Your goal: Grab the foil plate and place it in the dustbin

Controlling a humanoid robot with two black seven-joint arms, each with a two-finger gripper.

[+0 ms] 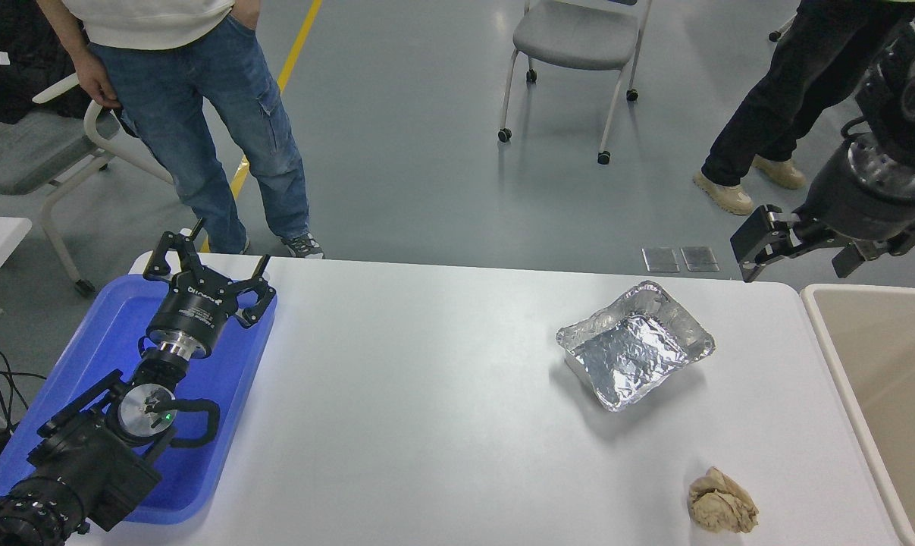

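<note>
My gripper will lift the foil plate [634,355] by one rim. The plate will tilt up whole and keep its tray shape, because raised walls [679,317] brace its crinkled bottom.
The foil plate [635,345], a crinkled silver tray with a raised rim, lies on the white table [427,394] right of centre. The beige dustbin [882,379] stands at the table's right edge, partly cut off by the picture. My right gripper [794,264] hangs open and empty in the air above the table's far right corner, up and to the right of the foil plate and apart from it. My left gripper [207,271] is parked open over the blue tray [222,425] at the lower left.
A crumpled tan paper ball [722,500] lies near the front edge, below the foil plate. A person in jeans [222,129] stands at the far left side, another person's legs [775,114] at the far right. A grey chair [575,45] stands behind the table.
</note>
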